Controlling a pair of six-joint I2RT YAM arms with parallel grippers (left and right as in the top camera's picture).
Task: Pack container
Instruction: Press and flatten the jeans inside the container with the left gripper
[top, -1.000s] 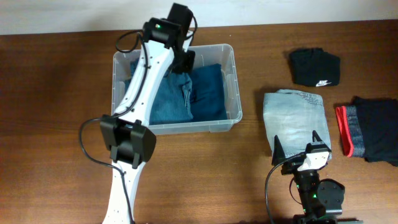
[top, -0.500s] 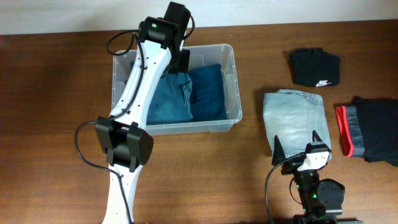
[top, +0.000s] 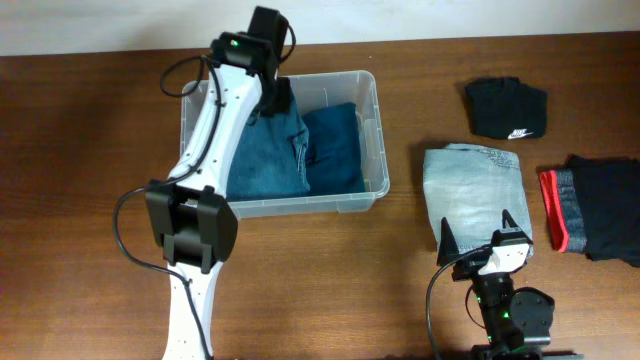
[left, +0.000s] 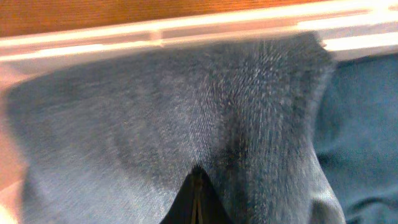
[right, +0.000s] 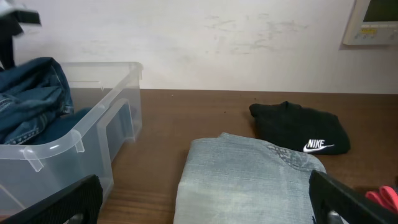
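The blue jeans bulge up near the container's back side, so I should return my left gripper and push down their folded edge beside the darker blue garment.
The clear plastic container stands at the back left of the table and holds folded blue jeans beside a darker blue garment. My left gripper is inside the container at its back edge, shut and empty just over the blue jeans; its closed fingertips are bare, with denim beneath them and the container wall just behind. My right gripper is open and empty at the near edge of folded light-wash jeans. These jeans also show in the right wrist view, between the right gripper's fingers.
A black Nike garment lies at the back right. A dark garment with a red band lies at the far right. In the right wrist view the container stands to the left and the black garment ahead.
My left gripper has moved left along the container's back edge, leaving the blue jeans in place. The right arm has not moved.
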